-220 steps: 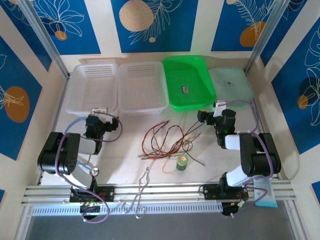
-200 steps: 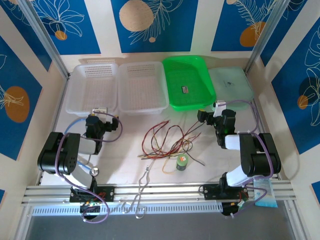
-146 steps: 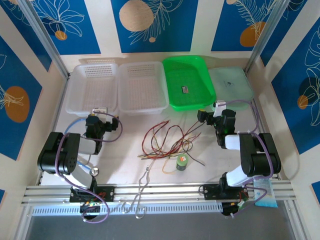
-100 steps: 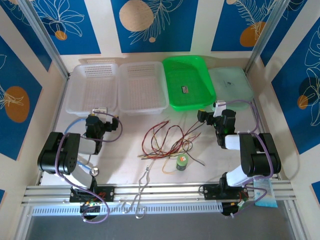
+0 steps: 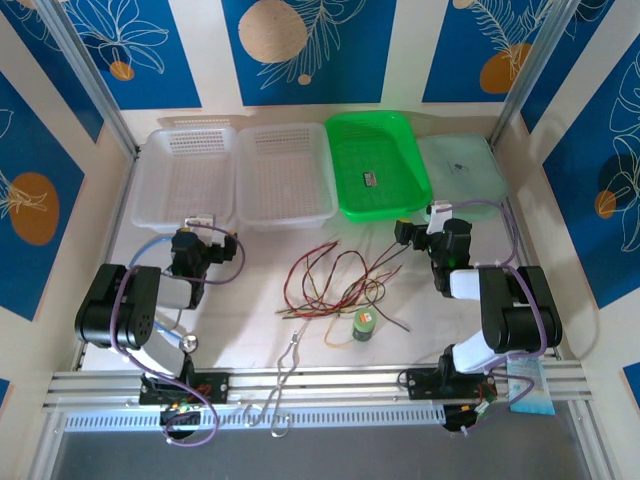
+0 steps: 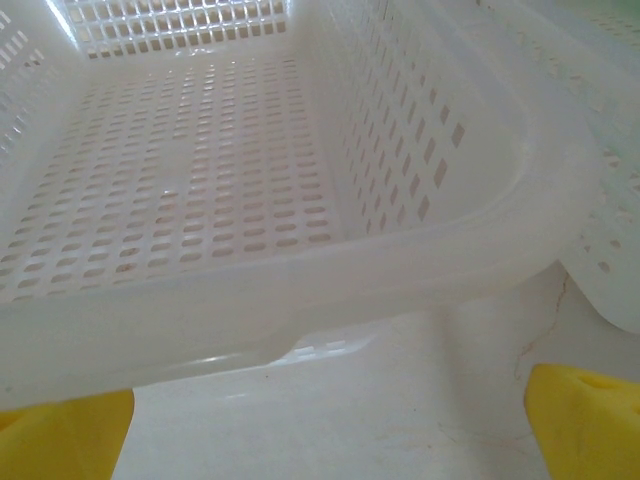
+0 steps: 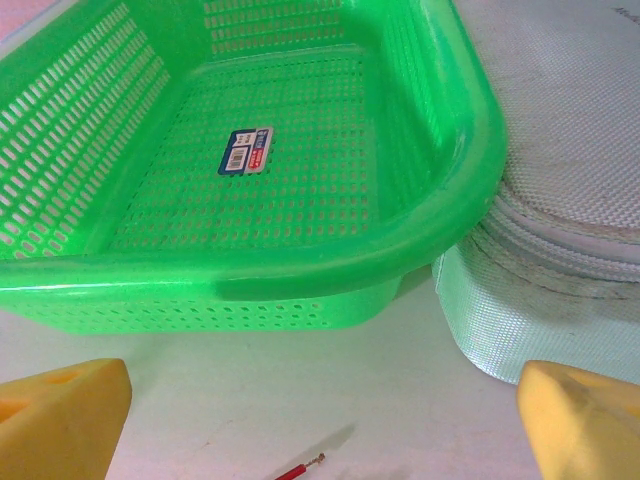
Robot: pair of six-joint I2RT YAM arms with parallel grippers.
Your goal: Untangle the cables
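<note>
The red cable's outer bend is clear of the other cables, so my open left gripper should next go toward that bend until its fingers close there.
The cables, thin red, black and tan wires, lie in a loose tangle on the white table between the two arms. My left gripper rests left of them, facing a white tray, its yellow fingertips wide apart with nothing between them. My right gripper sits at the tangle's right end, facing the green basket. It is open too, and its gripper midpoint hangs over bare table. A red cable end with bare copper lies just below that spot, untouched.
Two white perforated trays, a green basket and a pale green bag line the back. A small green bottle stands by the tangle's near edge. A pair of metal tongs lies by the front rail.
</note>
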